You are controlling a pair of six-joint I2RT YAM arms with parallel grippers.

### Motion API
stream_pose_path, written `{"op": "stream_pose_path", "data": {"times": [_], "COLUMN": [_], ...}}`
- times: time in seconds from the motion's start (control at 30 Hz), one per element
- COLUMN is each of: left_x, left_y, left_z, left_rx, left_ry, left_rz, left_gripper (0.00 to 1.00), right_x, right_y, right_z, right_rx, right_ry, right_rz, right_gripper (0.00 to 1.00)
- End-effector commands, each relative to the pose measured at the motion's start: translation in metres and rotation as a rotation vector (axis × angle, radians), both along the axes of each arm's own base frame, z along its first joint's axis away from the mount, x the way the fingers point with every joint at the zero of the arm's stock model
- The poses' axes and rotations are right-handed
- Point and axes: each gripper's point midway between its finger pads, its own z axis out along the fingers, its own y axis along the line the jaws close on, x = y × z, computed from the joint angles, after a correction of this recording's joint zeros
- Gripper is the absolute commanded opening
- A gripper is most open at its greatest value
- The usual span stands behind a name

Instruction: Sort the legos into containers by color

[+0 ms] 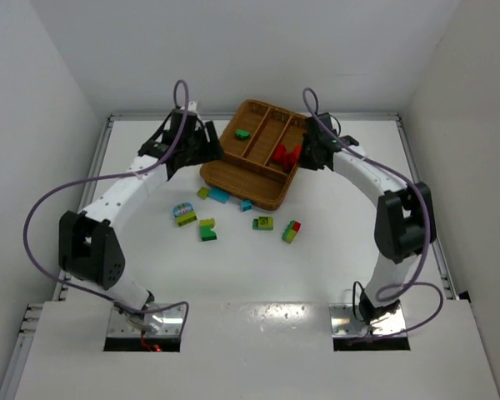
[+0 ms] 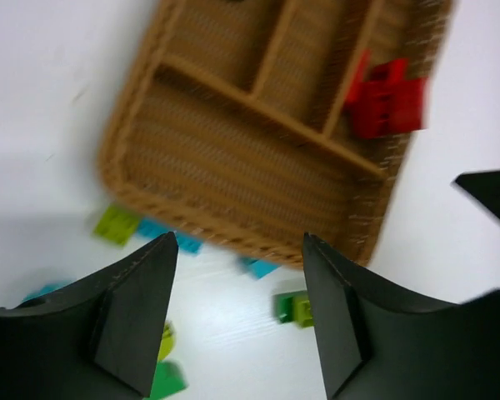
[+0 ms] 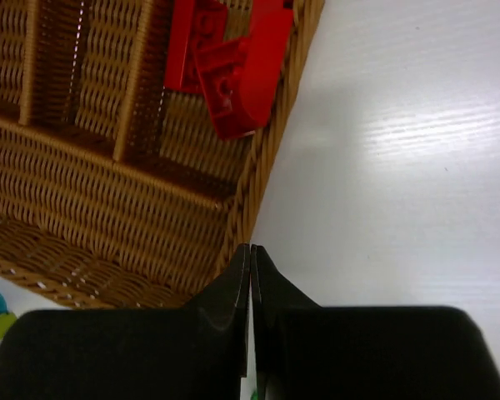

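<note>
A red lego leans up against the rim of the tray, so the robot's closed right gripper should return over the red container and gently push the red lego inside.
The brown wicker tray lies at the back of the table, split into long containers. Red legos lie in its right container, and a green lego in the left one. Loose legos sit in front of the tray: lime, blue, green and red-green. My left gripper hovers at the tray's left side, open and empty. At the tray's right rim my right gripper is shut on nothing.
More loose bricks lie on the white table: a small blue one, a mixed-colour one and a yellow-green pair. White walls close in the table on three sides. Purple cables loop off both arms.
</note>
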Motion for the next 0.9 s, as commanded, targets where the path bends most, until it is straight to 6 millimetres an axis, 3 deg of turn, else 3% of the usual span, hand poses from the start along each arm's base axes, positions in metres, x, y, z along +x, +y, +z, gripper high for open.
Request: {"op": "stream_pose_path", "data": {"times": [0.0,0.03,0.1,0.27,0.33,0.37,0.43,0.57,0.6,0.63,0.67,0.73,0.8,0.87], "left_x": [-0.01,-0.014,-0.015,-0.017,-0.018,-0.019,-0.017,-0.018,-0.018,-0.017,-0.017,-0.018,-0.018,-0.018], "left_y": [0.038,0.041,0.053,0.066,0.063,0.062,0.063,0.062,0.062,0.066,0.066,0.067,0.067,0.071], "left_z": [0.024,0.022,0.021,0.011,0.011,0.011,0.007,0.007,0.007,0.007,0.007,0.005,0.007,0.011], "left_rx": [-0.01,-0.004,0.005,0.018,0.008,0.003,0.001,-0.004,0.004,0.004,0.004,0.014,0.014,0.012], "left_ry": [-0.086,-0.085,-0.088,-0.067,-0.064,-0.062,-0.051,-0.05,-0.052,-0.052,-0.052,-0.046,-0.046,-0.055], "left_rz": [0.128,0.136,0.155,0.172,0.155,0.148,0.148,0.14,0.135,0.144,0.144,0.139,0.139,0.148], "left_gripper": [0.66,0.64,0.63,0.62,0.62,0.62,0.61,0.61,0.61,0.61,0.61,0.61,0.61,0.61], "right_x": [0.027,0.039,0.051,0.062,0.066,0.073,0.074,0.092,0.097,0.107,0.108,0.121,0.119,0.115], "right_y": [-0.002,0.0,0.0,0.001,0.002,0.005,0.006,0.015,0.017,0.02,0.02,0.024,0.023,0.027], "right_z": [0.0,0.006,-0.004,-0.011,-0.021,-0.016,-0.031,-0.026,-0.036,-0.027,-0.041,-0.024,-0.022,-0.002], "right_rx": [0.004,0.019,0.019,0.003,0.0,0.011,0.0,0.033,0.03,0.036,0.027,0.039,0.039,0.051], "right_ry": [-0.013,-0.029,0.003,0.022,0.034,0.018,0.059,0.027,0.039,0.018,0.05,0.008,0.008,-0.06], "right_rz": [0.015,0.015,0.012,0.003,0.003,0.009,0.008,0.017,0.017,0.017,0.016,0.017,0.017,0.023], "right_gripper": [0.0,0.01,0.01,0.01,0.01,0.01,0.01,0.02,0.04,0.04,0.04,0.04,0.04,0.05]}}
